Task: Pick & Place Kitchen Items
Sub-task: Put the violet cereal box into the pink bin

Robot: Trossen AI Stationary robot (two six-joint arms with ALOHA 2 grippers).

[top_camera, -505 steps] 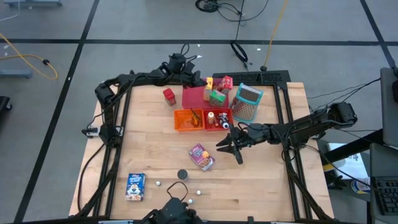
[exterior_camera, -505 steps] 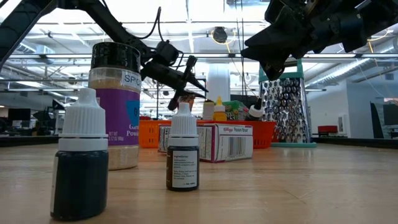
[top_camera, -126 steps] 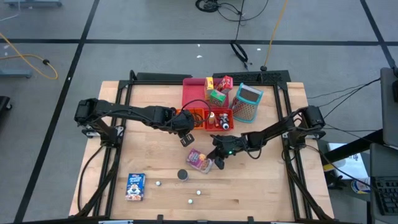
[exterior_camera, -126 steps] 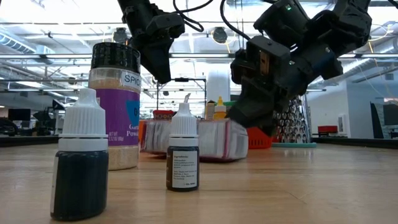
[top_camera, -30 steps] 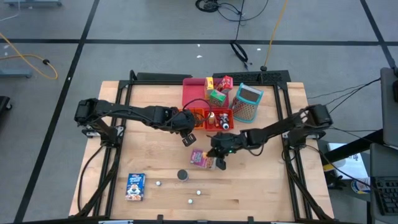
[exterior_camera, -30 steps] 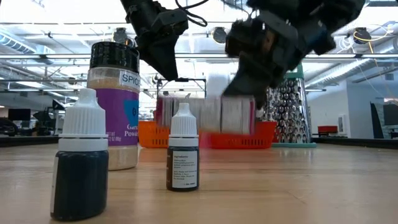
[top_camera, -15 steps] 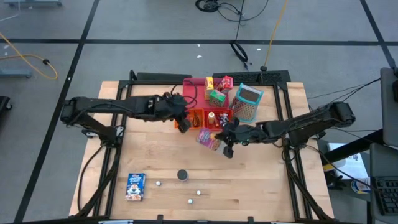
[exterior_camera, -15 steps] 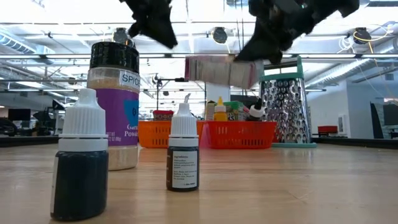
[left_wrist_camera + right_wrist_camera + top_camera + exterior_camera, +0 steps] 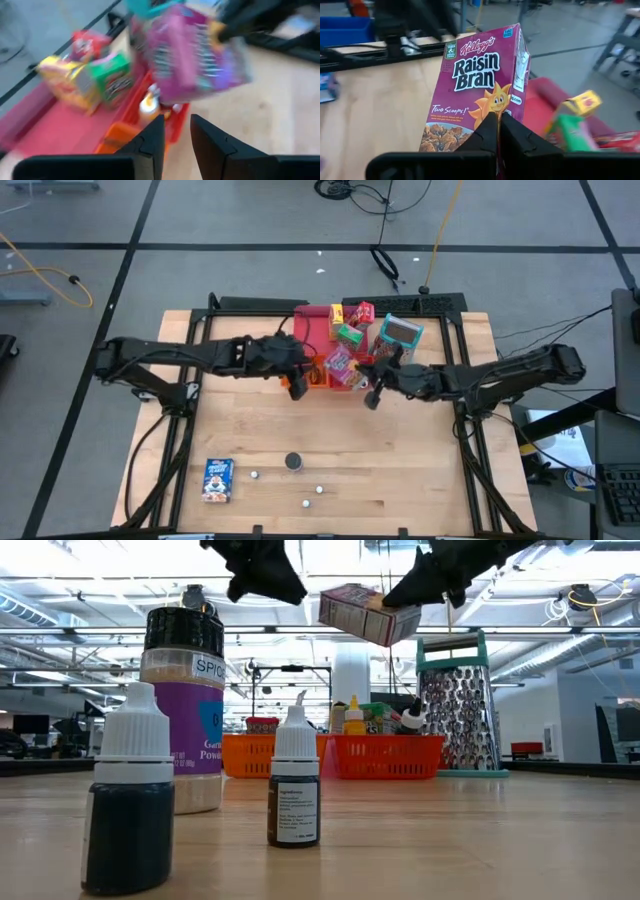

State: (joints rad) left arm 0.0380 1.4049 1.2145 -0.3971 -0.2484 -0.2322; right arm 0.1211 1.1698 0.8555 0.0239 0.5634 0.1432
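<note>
The left gripper should open and take the purple box's loose end [image 9: 335,606] from the right gripper, because the pink tray's open spot [image 9: 314,328] is on the left gripper's side.
My right gripper [image 9: 362,375] [image 9: 495,131] is shut on a purple Raisin Bran box [image 9: 340,363] [image 9: 366,612], held high over the red bin [image 9: 352,382]. My left gripper [image 9: 295,383] [image 9: 177,136] hovers above the orange bin [image 9: 312,374], empty, its fingers a narrow gap apart. A blue box [image 9: 218,479], a black can [image 9: 293,462] and small white-capped bottles [image 9: 320,489] sit near the table's near edge. Yellow, green and red boxes [image 9: 350,322] stand on the pink tray [image 9: 312,332]. My right gripper pinches the box's lower edge [image 9: 496,116] between its two fingers [image 9: 512,137], which lie in line with the box's length. The box is lifted clear, tilted in the low view, its printed face [image 9: 482,85] toward the wrist camera.
A metal grater [image 9: 398,340] stands right of the bins. In the low view a spice jar [image 9: 183,710] and two small bottles [image 9: 128,805] [image 9: 295,790] stand near the camera. Bare wood [image 9: 420,460] lies at the table's middle and right.
My right gripper has raised the purple box off the table and carried it toward the far edge, over the red bin; the box now hangs tilted high above the table. My left gripper has risen and shifted toward the far edge.
</note>
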